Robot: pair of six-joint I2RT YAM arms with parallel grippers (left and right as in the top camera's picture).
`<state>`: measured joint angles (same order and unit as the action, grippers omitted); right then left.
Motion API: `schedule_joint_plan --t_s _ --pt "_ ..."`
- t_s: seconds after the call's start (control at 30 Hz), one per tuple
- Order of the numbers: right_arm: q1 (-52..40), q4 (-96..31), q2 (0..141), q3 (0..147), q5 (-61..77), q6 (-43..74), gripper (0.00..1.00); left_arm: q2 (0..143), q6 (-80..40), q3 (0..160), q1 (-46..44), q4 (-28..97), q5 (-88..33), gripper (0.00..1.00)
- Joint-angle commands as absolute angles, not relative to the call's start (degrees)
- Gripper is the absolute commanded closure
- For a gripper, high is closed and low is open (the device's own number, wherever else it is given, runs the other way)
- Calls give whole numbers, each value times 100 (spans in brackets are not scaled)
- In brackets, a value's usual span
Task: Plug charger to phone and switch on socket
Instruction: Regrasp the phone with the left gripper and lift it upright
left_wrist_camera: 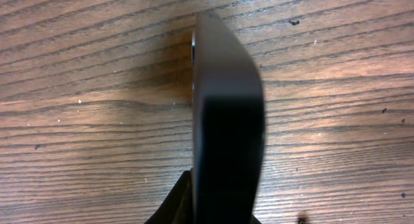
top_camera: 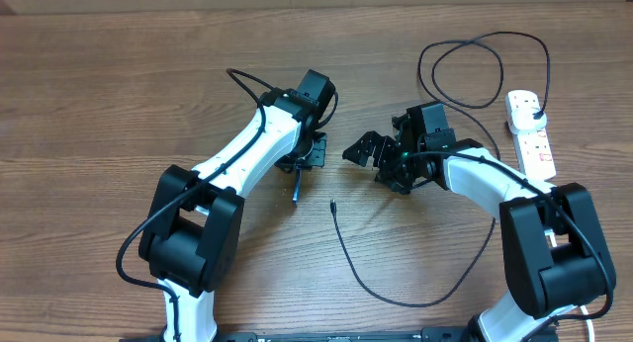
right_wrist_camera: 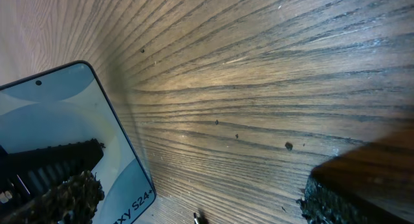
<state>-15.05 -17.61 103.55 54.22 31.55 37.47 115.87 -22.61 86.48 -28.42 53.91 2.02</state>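
I should take hold of the phone again squarely with my left gripper and lift it with its screen [right_wrist_camera: 121, 141] up, because it stands on edge [top_camera: 296, 186] and slants between my left gripper's fingers.
My left gripper [top_camera: 309, 154] is shut on the phone [top_camera: 295, 187] and holds it on edge on the table. In the left wrist view the phone [left_wrist_camera: 226, 120] is a dark slab seen edge-on between my fingers [left_wrist_camera: 213, 214]. My right gripper [top_camera: 374, 159] is open and empty, just right of the phone. In the right wrist view its jaws [right_wrist_camera: 200, 198] are wide apart, and the phone's blue-white screen [right_wrist_camera: 65, 120] with "S24+" text sits at the left. The charger's connector tip [top_camera: 333, 206] lies loose on the table and also shows in the right wrist view [right_wrist_camera: 196, 217]. Its black cable [top_camera: 396, 300] loops round to the plug [top_camera: 532, 107] in the socket [top_camera: 534, 144].
The black cable makes a wide loop [top_camera: 475, 55] at the back right, beside the white power strip. The wooden table [top_camera: 99, 105] extends left of the arms. The strip's switch state is too small to tell.
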Motion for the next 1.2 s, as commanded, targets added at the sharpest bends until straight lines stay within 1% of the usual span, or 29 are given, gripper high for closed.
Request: schedule_joint_plan --t_s 0.0,0.07,0.27,0.4,0.47,0.6,0.73,0.8,0.87,0.9,0.93,0.97,1.0,1.17 --pt "-1520 -1772 10320 5437 2915 3701 0 11668 -2381 8582 -2853 5367 316 87" --pt "-1520 -1772 10320 5437 2915 3701 0 11675 -2381 8582 -2853 5376 316 86" --pt "-1520 -1772 10320 5437 2915 3701 0 11673 -2381 8582 -2853 5406 314 75" --pt "-1520 -1769 10320 5437 2915 3701 0 11673 -2381 8582 -2853 5459 294 75" --pt "-1520 -1772 10320 5437 2915 3699 0 11673 -2381 8582 -2853 5522 292 80" --pt "-1520 -1769 10320 5437 2915 3701 0 11673 -2381 8582 -2853 5566 292 82" --pt "-1520 -1769 10320 5437 2915 3701 0 11673 -2381 8582 -2853 5564 294 88" --pt "-1520 -1769 10320 5437 2915 3699 0 11673 -2381 8582 -2853 5566 296 88" --pt "-1520 -1769 10320 5437 2915 3701 0 11673 -2381 8582 -2853 5566 296 80" --pt "-1520 -1769 10320 5437 2915 3701 0 11673 -2381 8582 -2853 5575 296 80" --pt "-1520 -1772 10320 5437 2915 3701 0 11673 -2381 8582 -2853 5588 296 82" --pt "-1520 -1772 10320 5437 2915 3701 0 11673 -2381 8582 -2853 5594 294 92" --pt "-1520 -1772 10320 5437 2915 3699 0 11675 -2381 8582 -2853 5607 294 94" --pt "-1520 -1772 10320 5437 2915 3699 0 11673 -2381 8582 -2853 5695 294 95"
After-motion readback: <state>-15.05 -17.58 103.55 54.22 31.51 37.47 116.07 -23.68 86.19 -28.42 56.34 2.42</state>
